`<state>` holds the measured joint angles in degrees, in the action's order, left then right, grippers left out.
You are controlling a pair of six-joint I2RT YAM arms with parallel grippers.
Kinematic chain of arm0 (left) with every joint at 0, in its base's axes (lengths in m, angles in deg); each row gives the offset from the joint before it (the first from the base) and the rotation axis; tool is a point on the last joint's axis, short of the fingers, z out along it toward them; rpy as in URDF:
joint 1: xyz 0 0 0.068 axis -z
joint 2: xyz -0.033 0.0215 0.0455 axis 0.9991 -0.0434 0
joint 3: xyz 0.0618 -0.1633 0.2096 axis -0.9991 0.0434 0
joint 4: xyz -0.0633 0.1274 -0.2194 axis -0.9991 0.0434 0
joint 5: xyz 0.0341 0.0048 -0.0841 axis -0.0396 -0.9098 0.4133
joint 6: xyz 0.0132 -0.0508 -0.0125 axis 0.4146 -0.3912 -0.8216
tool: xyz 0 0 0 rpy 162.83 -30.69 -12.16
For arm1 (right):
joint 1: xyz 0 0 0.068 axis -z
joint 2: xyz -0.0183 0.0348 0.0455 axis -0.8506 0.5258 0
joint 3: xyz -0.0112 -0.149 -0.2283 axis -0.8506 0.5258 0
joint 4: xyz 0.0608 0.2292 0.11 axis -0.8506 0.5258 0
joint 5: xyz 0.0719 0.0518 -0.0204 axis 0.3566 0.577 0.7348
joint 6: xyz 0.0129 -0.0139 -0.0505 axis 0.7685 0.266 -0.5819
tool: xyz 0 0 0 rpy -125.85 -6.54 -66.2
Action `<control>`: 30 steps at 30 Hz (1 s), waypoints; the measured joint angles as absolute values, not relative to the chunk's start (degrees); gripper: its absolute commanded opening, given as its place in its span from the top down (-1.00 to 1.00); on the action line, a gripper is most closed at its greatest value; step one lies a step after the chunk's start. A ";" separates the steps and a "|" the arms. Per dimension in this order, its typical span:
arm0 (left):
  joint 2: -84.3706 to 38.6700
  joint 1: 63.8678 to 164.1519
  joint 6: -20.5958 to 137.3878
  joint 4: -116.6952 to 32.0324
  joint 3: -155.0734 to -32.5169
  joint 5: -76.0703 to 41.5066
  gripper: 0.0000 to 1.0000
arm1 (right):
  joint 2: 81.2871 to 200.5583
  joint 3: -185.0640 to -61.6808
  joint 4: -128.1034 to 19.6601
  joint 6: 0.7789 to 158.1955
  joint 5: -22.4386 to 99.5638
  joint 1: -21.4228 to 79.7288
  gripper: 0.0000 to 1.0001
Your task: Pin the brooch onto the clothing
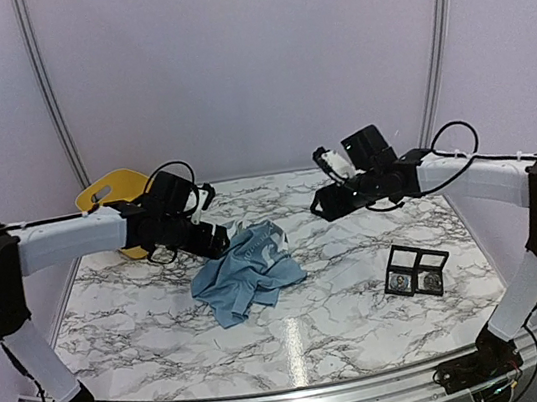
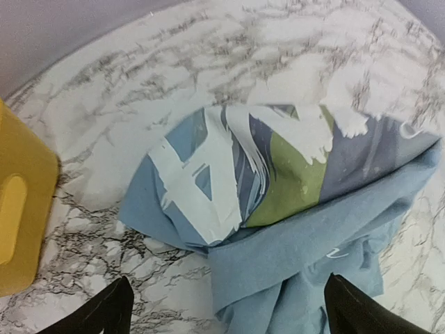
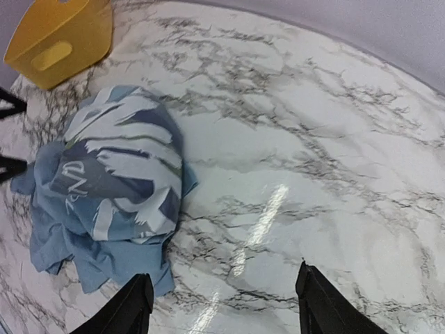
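The white lettering stops short at the folded edge [image 2: 316,208], so the crumpled T-shirt [image 1: 246,277] will unfold and show more hidden lettering when I spread it.
The clothing, a light blue T-shirt [image 1: 249,270] with white lettering and a yellow-green streak, lies crumpled on the marble table left of centre. It also shows in the left wrist view [image 2: 292,209] and the right wrist view [image 3: 111,181]. An open black two-part case [image 1: 418,271] at the right front holds two small round pieces that look like brooches. My left gripper [image 1: 216,239] hovers at the shirt's far left edge, open and empty, with its jaws wide over the fabric [image 2: 226,313]. My right gripper [image 1: 322,205] is open and empty above bare table to the right of the shirt [image 3: 226,296].
A yellow bin [image 1: 111,196] stands at the back left behind the left arm; it also shows in the left wrist view [image 2: 21,216] and the right wrist view [image 3: 62,35]. The marble table [image 1: 347,321] has a straight far edge against the pale wall.
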<state>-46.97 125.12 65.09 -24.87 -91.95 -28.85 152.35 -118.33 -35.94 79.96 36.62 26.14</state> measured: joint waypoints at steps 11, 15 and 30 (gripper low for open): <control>-28.04 124.83 53.05 -27.87 -70.09 -36.46 -0.98 | 162.38 -117.60 -44.49 70.80 34.15 -5.27 -0.10; -25.27 122.86 49.33 -27.85 -67.10 -38.65 -0.98 | 175.13 -127.92 -44.40 67.20 36.59 -9.38 -0.10; -15.50 113.97 46.67 -30.03 -64.35 -36.07 -0.96 | 175.61 -120.99 -43.55 67.96 34.67 -6.36 1.00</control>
<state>-15.50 113.97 46.67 -30.03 -64.35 -36.07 175.61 -120.99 -43.55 67.96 34.67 -6.36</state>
